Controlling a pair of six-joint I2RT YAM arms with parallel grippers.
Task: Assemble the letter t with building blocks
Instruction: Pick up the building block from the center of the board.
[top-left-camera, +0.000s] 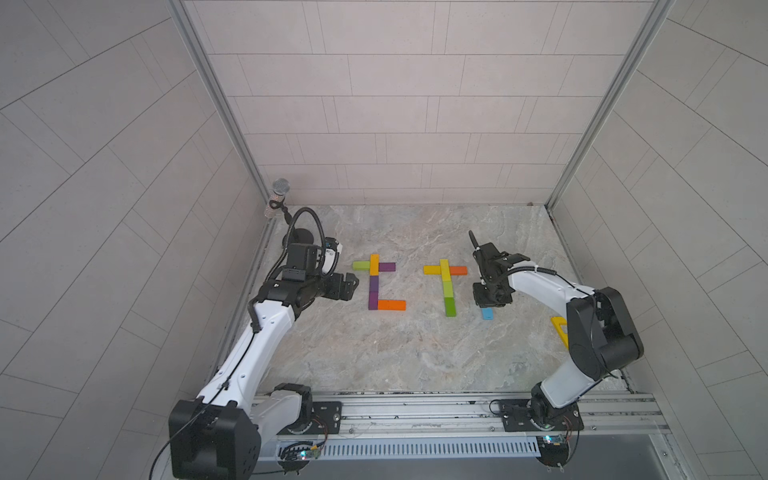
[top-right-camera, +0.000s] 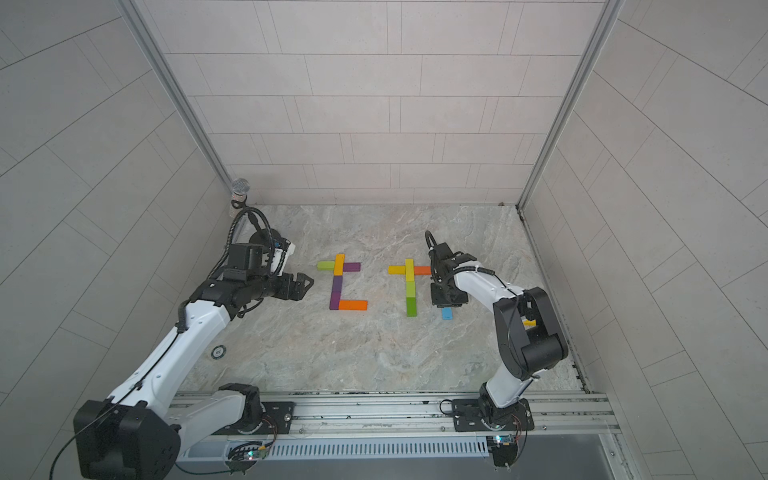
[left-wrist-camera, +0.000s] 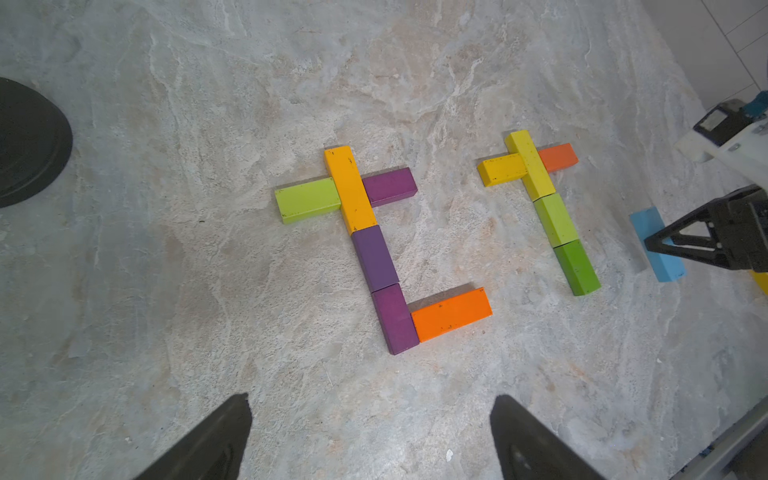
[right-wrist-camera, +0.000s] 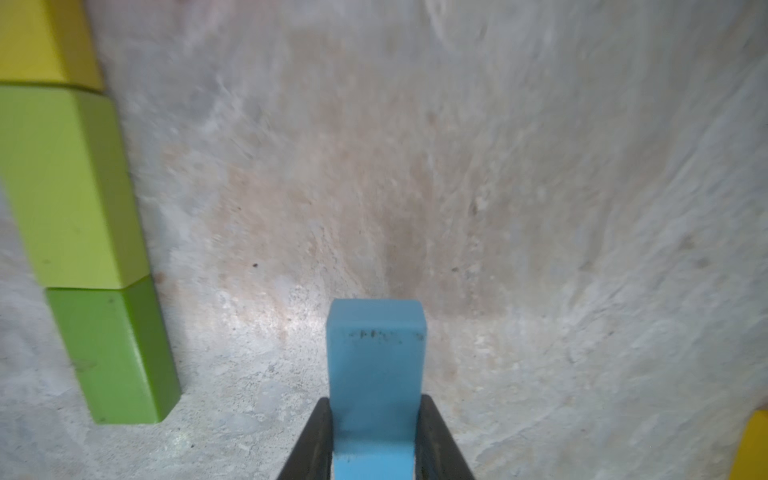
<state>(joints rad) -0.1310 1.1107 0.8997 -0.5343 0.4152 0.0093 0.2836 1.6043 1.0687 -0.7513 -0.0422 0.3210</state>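
I should turn the light blue block (top-left-camera: 487, 313), now parallel to the green block, crosswise with my right gripper and bring its end against the green block's side (top-left-camera: 455, 308).
Two figures of building blocks lie flat on the marble table. The left figure (top-left-camera: 374, 286) has a yellow-orange and two purple blocks in a column, lime and purple arms, and an orange foot (left-wrist-camera: 451, 313). The right figure (top-left-camera: 446, 286) has a yellow, lime and green column (right-wrist-camera: 112, 349) with yellow and orange arms. My right gripper (right-wrist-camera: 374, 399) is shut on a light blue block (right-wrist-camera: 376, 357) just right of the green block (top-left-camera: 487, 313). My left gripper (left-wrist-camera: 372, 397) hangs open left of the left figure, holding nothing.
A yellow frame piece (top-left-camera: 559, 328) lies at the right, partly behind my right arm. A microphone (top-left-camera: 280, 189) on a black round base (left-wrist-camera: 29, 141) stands at the back left. Tiled walls close three sides, and an aluminium rail (top-left-camera: 415, 409) runs along the front.
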